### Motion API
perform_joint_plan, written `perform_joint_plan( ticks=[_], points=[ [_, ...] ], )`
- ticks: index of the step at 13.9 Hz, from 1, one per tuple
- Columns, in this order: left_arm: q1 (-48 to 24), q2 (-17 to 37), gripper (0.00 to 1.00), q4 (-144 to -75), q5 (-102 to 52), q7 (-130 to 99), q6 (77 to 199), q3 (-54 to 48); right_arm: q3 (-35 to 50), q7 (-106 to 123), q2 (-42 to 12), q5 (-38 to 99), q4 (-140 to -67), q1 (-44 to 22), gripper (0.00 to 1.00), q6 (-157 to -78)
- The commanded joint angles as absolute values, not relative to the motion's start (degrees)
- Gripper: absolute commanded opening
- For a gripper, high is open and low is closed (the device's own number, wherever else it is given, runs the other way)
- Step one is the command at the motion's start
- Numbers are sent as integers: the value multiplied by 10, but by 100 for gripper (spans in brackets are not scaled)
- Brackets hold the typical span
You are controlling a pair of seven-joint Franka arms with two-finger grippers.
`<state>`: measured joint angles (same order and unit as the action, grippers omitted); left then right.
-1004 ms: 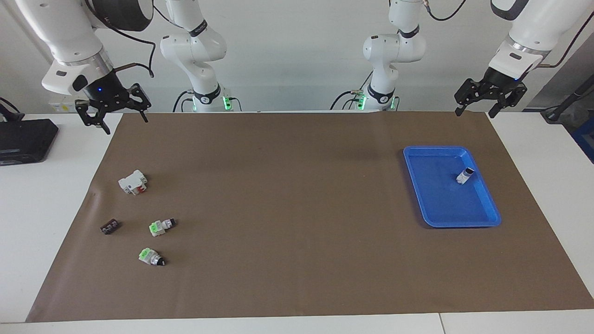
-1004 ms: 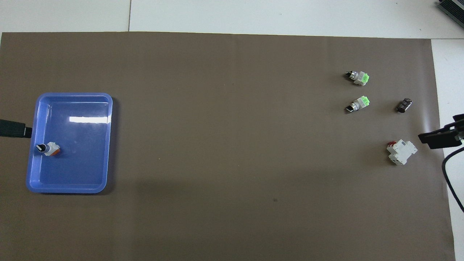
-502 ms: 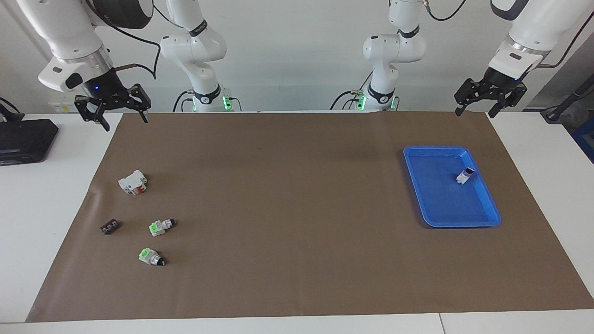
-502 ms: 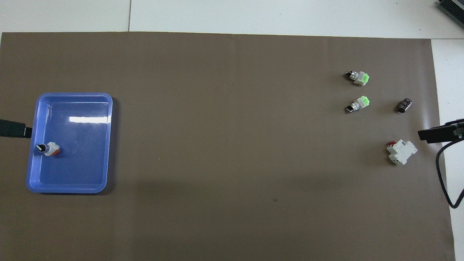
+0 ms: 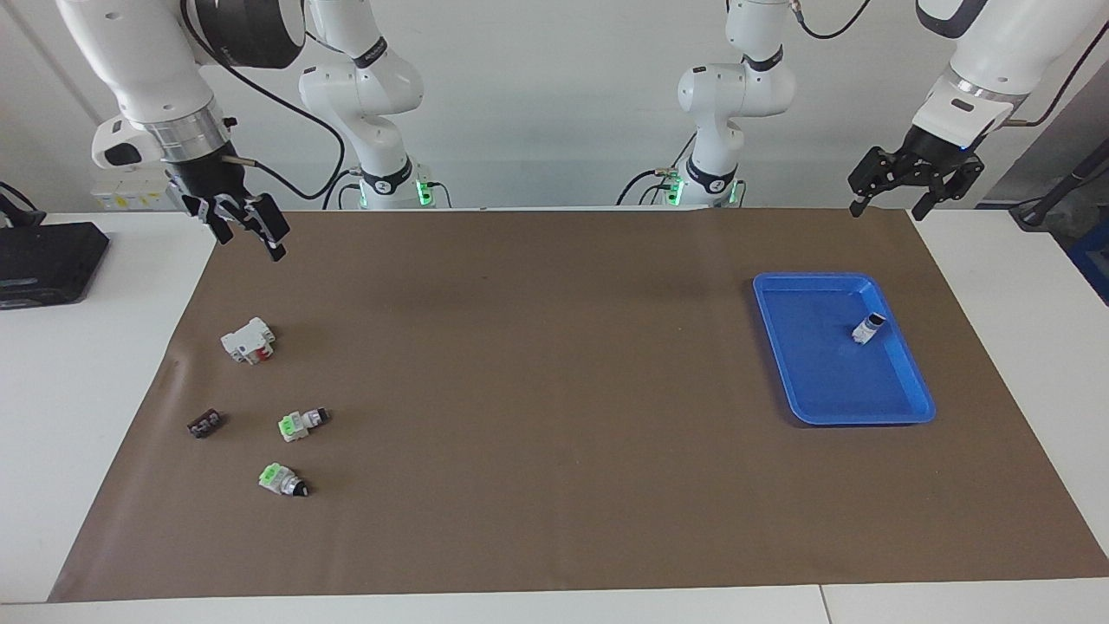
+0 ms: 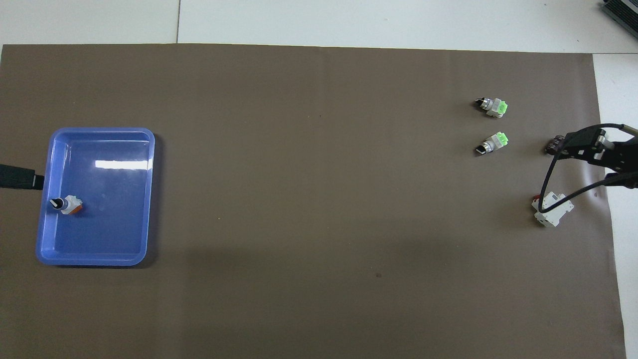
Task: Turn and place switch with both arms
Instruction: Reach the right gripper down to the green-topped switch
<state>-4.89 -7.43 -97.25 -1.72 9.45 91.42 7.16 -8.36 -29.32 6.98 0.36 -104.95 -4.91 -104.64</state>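
The switch [image 6: 491,143] lies well away from the stubbier switch, so my open right gripper keeps going down toward the switch's green block [image 6: 501,138] until its fingers close around the block.
The switch [image 5: 302,422] [image 6: 492,143] lies on its side on the brown mat [image 5: 537,390] at the right arm's end, its green block at one end and its dark tip at the other. High over the same end of the mat hangs my right gripper [image 5: 251,238] [image 6: 573,144], open and holding nothing, well clear of the switch. My left gripper [image 5: 888,206] [image 6: 20,178] waits open and empty above the mat's corner at the left arm's end.
A stubbier green-ended switch [image 5: 283,481] lies farther out. A white block with a red part [image 5: 249,340] and a small dark part [image 5: 204,424] lie nearby. The blue tray [image 5: 832,390] holds another small switch [image 5: 868,329]. A black box [image 5: 43,260] sits off the mat.
My right gripper has turned about its wrist and swung in over the mat's end. The left arm and all the parts have stayed where they were.
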Motion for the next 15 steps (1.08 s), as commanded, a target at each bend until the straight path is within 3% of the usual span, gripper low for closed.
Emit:
perform_joint_plan(
  ticks=[1, 3, 8, 15],
  points=[
    [-45, -91, 100, -990, -15, 97, 918, 69, -82, -408, 74, 37, -1096, -46, 100, -1105],
    [-45, -91, 100, -990, -15, 97, 918, 69, -82, -414, 31, 40, -1102, -46, 100, -1121],
    [-45, -91, 100, -990, -15, 97, 918, 69, -83, -412, -70, 33, -1114, -46, 100, -1244],
    [-45, -91, 100, -990, -15, 97, 918, 69, -83, -403, -153, 32, -1138, -16, 100, -1367]
  ],
)
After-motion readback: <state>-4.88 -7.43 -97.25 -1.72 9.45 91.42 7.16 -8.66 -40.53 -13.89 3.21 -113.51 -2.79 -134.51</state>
